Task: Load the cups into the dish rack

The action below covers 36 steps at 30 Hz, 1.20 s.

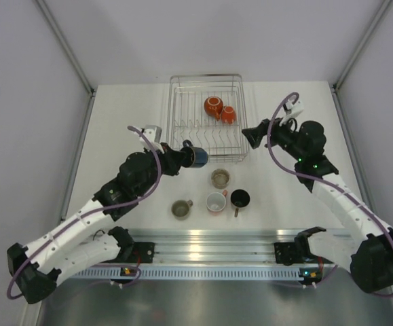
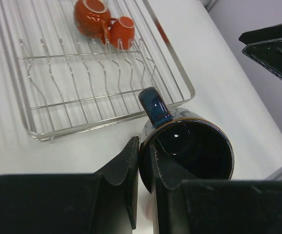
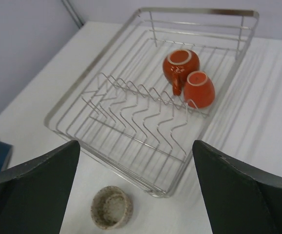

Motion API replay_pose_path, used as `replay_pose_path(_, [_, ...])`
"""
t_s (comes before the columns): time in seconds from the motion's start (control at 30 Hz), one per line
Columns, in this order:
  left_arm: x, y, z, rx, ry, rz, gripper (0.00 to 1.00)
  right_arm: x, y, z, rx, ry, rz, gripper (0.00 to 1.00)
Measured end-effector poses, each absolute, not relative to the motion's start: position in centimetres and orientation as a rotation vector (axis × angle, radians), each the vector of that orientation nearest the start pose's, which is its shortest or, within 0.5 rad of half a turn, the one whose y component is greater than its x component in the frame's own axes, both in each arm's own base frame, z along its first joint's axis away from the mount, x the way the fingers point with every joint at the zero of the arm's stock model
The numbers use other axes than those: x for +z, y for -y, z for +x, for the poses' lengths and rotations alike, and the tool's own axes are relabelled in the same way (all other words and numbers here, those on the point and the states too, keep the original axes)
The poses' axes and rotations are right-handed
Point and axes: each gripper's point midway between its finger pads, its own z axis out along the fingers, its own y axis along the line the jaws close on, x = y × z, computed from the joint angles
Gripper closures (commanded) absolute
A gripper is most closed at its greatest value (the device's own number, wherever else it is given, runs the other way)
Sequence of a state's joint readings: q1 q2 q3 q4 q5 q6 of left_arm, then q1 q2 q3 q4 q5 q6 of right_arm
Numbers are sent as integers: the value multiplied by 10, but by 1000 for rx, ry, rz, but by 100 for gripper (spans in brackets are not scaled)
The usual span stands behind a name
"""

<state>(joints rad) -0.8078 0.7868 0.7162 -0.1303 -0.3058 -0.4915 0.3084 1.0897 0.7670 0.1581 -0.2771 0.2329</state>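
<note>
The dark blue cup's base [image 1: 205, 157] is free and points toward my open right gripper. That gripper should keep moving in until its fingers close around the body [image 1: 197, 157].
The silver wire dish rack [image 1: 172, 115] stands at the back centre, with two orange cups [image 1: 214, 105] [image 1: 229, 115] lying in its right part. My left gripper [image 1: 186, 156] is shut on the wall of the dark blue cup [image 1: 198, 156], one finger inside and one outside, just off the rack's near left corner. In the left wrist view the cup [image 2: 194, 146] shows its handle pointing toward the rack [image 2: 28, 122]. My right gripper [image 1: 254, 136] is open and empty beside the rack's right edge; its wrist view shows the rack [image 3: 82, 83] and an olive cup [image 3: 112, 207].
Four cups stand on the table in front of the rack: an olive one [image 1: 220, 178], a speckled beige one [image 1: 180, 208], the pink one [image 1: 216, 202] and the black one [image 1: 239, 198]. A metal rail [image 1: 210, 255] runs along the near edge.
</note>
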Motion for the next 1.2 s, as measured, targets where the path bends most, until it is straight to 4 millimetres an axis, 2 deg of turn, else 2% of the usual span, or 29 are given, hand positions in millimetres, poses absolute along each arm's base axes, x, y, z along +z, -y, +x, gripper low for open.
replay_pose_path(0.2, [271,234,270,-962,-1738,86,100,301,-197,315,917,-1508,-351,1])
replay_pose_path(0.33, [289,244,285,-1162,-1639,73,100,324,-213,293,1090,-1387,-412,1])
replay_pose_path(0.47, [318,265,281,-1377,-1503,128,100,340,-226,276,1227,-1287,-455,1])
replay_pose_path(0.57, [332,277,275,-1510,-1421,167,100,349,-236,264,1320,-1230,-482,1])
replay_pose_path(0.7, [344,282,269,-1606,-1354,189,100,357,-250,248,1405,-1177,-525,1])
replay_pose_path(0.93, [362,280,258,-1654,-1270,220,100,366,-264,227,1478,-1113,-581,1])
replay_pose_path(1.2, [366,279,256,-1662,-1248,225,100,364,-284,217,1543,-1109,-618,1])
